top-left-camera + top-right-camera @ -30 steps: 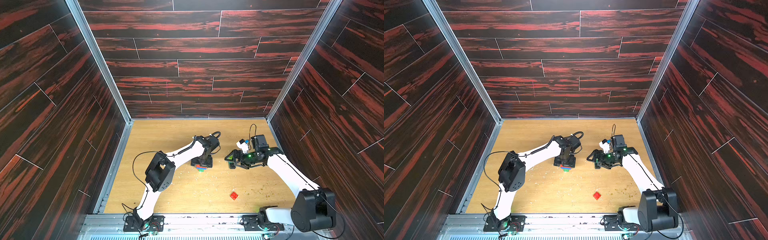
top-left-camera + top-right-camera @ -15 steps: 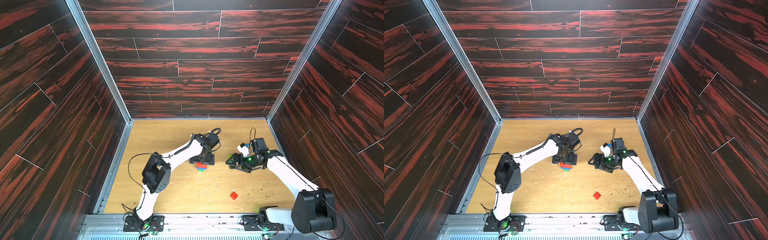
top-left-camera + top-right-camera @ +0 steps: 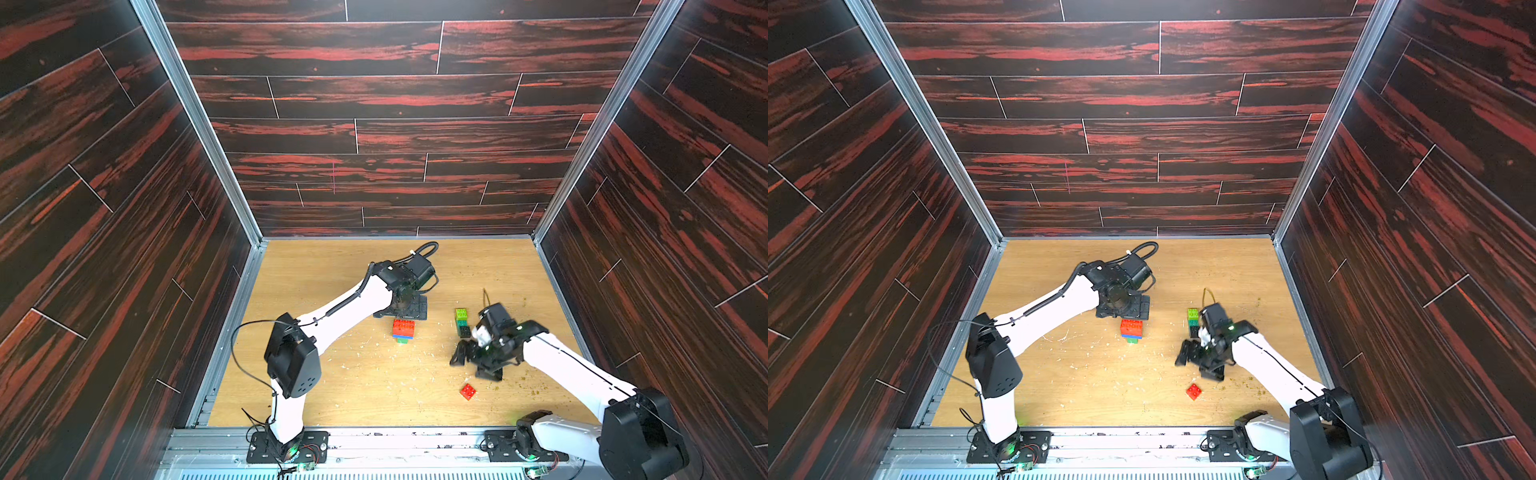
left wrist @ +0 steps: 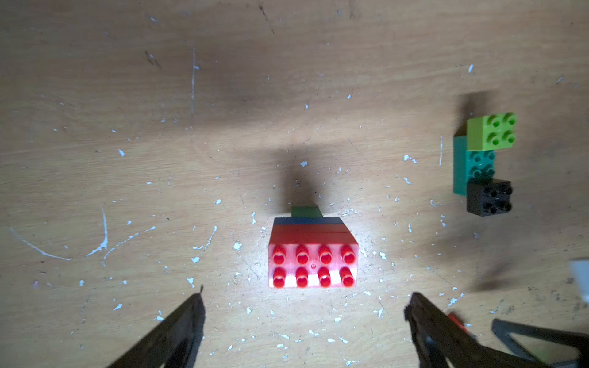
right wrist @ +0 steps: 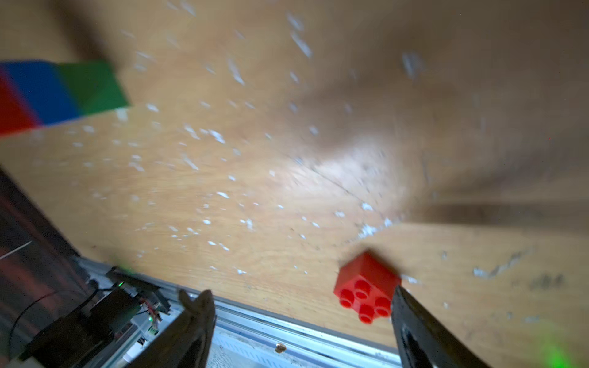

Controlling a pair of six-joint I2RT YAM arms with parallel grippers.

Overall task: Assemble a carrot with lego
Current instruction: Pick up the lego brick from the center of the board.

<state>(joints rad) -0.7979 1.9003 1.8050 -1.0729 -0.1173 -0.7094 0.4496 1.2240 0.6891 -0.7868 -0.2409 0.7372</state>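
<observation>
I should move my left gripper away while my right gripper stacks the loose red square brick (image 3: 468, 391), because my left gripper crowds the stack (image 3: 403, 328), far from that brick.
A stack of lego with a red eight-stud brick on top, blue beneath and a green tip (image 3: 403, 330) (image 3: 1132, 329) (image 4: 314, 255) stands on the table, part of the carrot. My left gripper (image 3: 401, 309) (image 4: 304, 302) hovers just behind it, open and touching nothing. A teal bar carrying a lime and a black square brick (image 3: 461, 322) (image 4: 484, 162) lies to the right. My right gripper (image 3: 473, 368) (image 5: 301, 296) is open in front of that piece. A loose red square brick (image 3: 468, 391) (image 5: 366, 286) lies on the table beside one of its fingers.
The wooden table (image 3: 353, 386) is flecked with white chips. A metal rail (image 3: 374, 436) runs along its front edge and dark panelled walls close in the other three sides. The left arm's elbow (image 3: 293, 361) stands over the table's front left.
My left gripper has opened, letting go of the red-blue-green stack, and drawn back a little. My right gripper has moved from the lime-teal-black piece toward the front, near the loose red brick.
</observation>
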